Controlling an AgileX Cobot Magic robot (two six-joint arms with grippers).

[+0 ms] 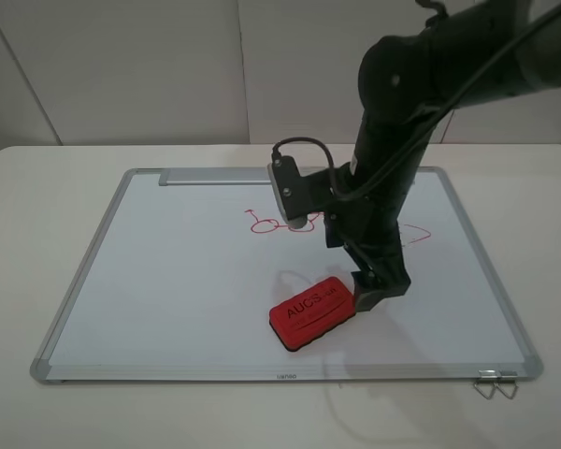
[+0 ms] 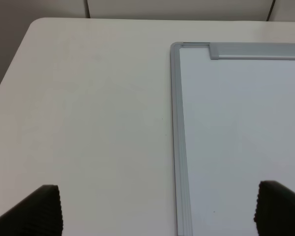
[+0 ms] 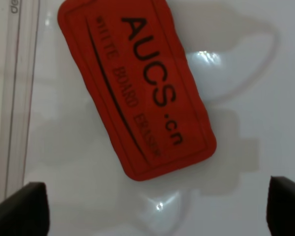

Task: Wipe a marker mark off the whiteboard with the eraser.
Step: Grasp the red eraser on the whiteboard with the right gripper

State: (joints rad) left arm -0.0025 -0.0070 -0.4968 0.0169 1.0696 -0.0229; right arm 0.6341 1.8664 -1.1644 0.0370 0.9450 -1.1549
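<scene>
The spectacles doodle [image 1: 265, 226] will wipe off clean when I rub the eraser over it, because the glossy whiteboard [image 3: 207, 58] has only thin red lines there.
The red eraser [image 1: 310, 311] with "AUCS" lettering lies flat on the whiteboard [image 1: 168, 281], near its front edge. My right gripper [image 1: 372, 292] hangs just off the eraser's right end. In the right wrist view the eraser [image 3: 137, 88] fills the middle, and the right gripper [image 3: 155, 209] is open with nothing between its fingers. The marker mark [image 1: 271, 224], a thin red spectacles doodle, sits mid-board, partly hidden behind the right wrist. My left gripper [image 2: 160, 211] is open above the table and the whiteboard's frame [image 2: 177, 123].
A red wedge-shaped scribble [image 1: 416, 234] lies on the board to the right of the arm. The grey tray bar [image 1: 215, 176] runs along the far edge. A metal clip [image 1: 496, 383] sits by the board's front right corner. The cream table [image 2: 88, 108] surrounds the board.
</scene>
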